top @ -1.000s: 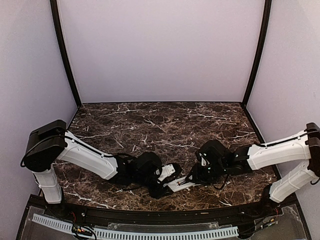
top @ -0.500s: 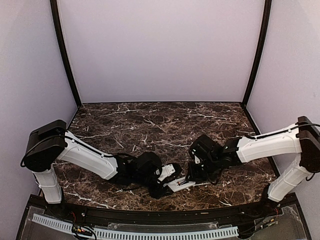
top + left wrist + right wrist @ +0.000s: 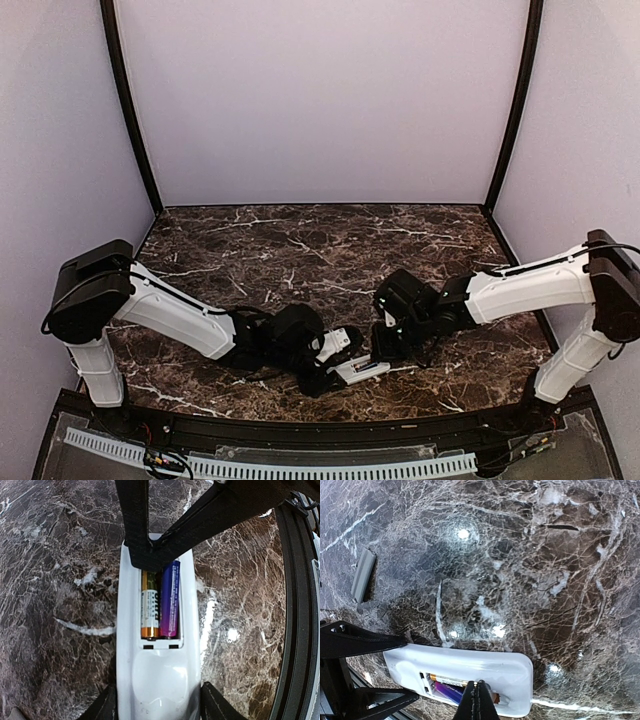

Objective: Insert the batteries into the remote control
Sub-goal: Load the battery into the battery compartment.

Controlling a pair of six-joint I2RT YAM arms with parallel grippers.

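The purple battery (image 3: 447, 692) sits at a slant, out of line with the slot, so the robot's right gripper should lift clear and push the purple battery's far end (image 3: 175, 567) into the slot.
The white remote control (image 3: 159, 680) lies back-up on the marble table, and my left gripper (image 3: 159, 707) is shut on its near end, one finger on each side. Two batteries sit side by side in its slot: a purple one (image 3: 169, 600) and a gold-and-white one (image 3: 149, 605). My right gripper (image 3: 478, 700) is shut with nothing in it. Its joined tips rest on the far end of the batteries (image 3: 447, 690) in the remote control (image 3: 470, 662). From above, the remote control (image 3: 362, 370) lies between my left gripper (image 3: 335, 368) and my right gripper (image 3: 383, 347).
A small flat grey cover piece (image 3: 362, 575) lies on the table beyond the remote. The black front rail (image 3: 300, 605) runs close along the remote's right side. Purple walls enclose the table on three sides.
My right gripper has closed fully and its arm has reached further left, bringing the tips over the remote's battery slot. The left arm and the remote have stayed put.
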